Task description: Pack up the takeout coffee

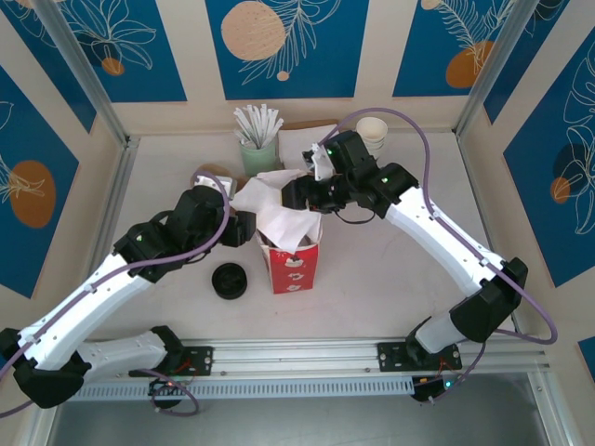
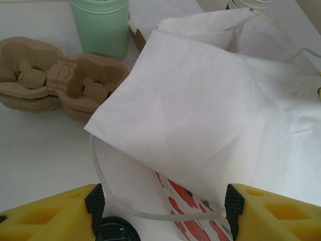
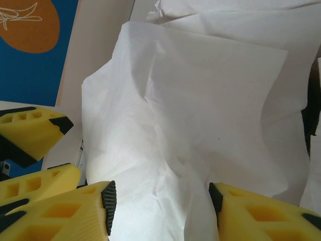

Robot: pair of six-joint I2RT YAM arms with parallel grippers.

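I should push the white paper point(image 1: 253, 197) down into the bag's opening point(image 1: 302, 242) with my right gripper before that gripper moves away, because the paper hangs over the bag's rim next to my left gripper.
The red-and-white bag point(image 1: 290, 265) stands mid-table with crumpled white paper point(image 1: 274, 212) rising out of its mouth. The takeout coffee is hidden. My left gripper point(image 1: 244, 228) sits at the bag's left side, open; in the left wrist view its jaws point(image 2: 163, 211) stand wide apart around the bag's printed side point(image 2: 188, 216) and a thin white handle loop point(image 2: 150, 217). My right gripper point(image 1: 296, 195) hovers at the bag's top from the right, open, with the white paper point(image 3: 200, 100) between and beyond its fingers point(image 3: 162, 203), not pinched.
A loose black lid point(image 1: 230, 281) lies left of the bag. Brown pulp cup carriers point(image 2: 65, 80) and a green jar point(image 1: 258, 153) of white sticks stand behind the bag. White cups point(image 1: 372, 135) are stacked at the back right. Side walls close in the table.
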